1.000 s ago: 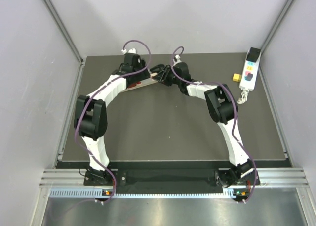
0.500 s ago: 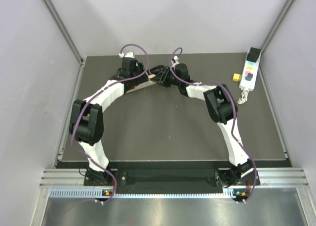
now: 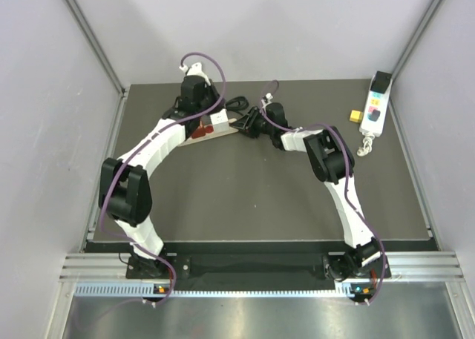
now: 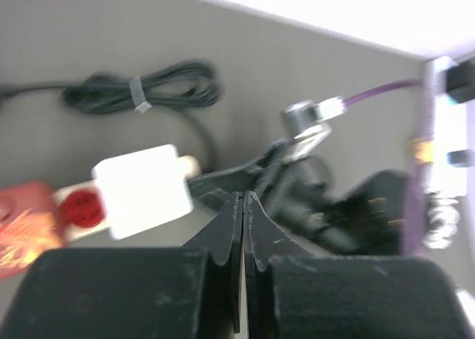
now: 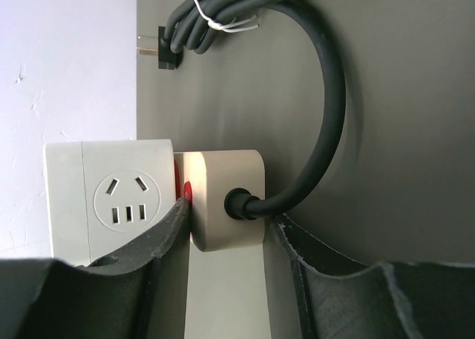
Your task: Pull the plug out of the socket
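The socket strip's cream end [image 5: 231, 174] is in my right gripper, so that gripper should keep the socket strip still while my left gripper opens and pulls the white plug [image 3: 220, 120] off.
The plug [image 3: 219, 120] is a white cube adapter. It sits on the cream socket strip [image 3: 202, 131], which has red parts, at the back of the mat. In the left wrist view the plug [image 4: 141, 191] lies just ahead and left of my left gripper [image 4: 243, 196], whose jaws are pressed together with nothing between them. My right gripper [image 5: 228, 213] is shut on the cream end of the socket strip [image 5: 226, 191], where a black cable leaves it. The plug [image 5: 111, 198] is beside its left finger. From above, the left gripper [image 3: 204, 109] hangs behind the plug and the right gripper [image 3: 246, 122] is to its right.
A bundled black cable [image 3: 237, 101] lies behind the strip, with its bare-pinned end [image 5: 159, 53] near the back wall. A white power strip with black plugs in it and a small yellow block [image 3: 357, 116] rest at the back right. Grey walls enclose the mat on three sides.
My left gripper has come off the white plug, risen and snapped shut empty. The plug now shows uncovered on the strip. The right gripper keeps its grip.
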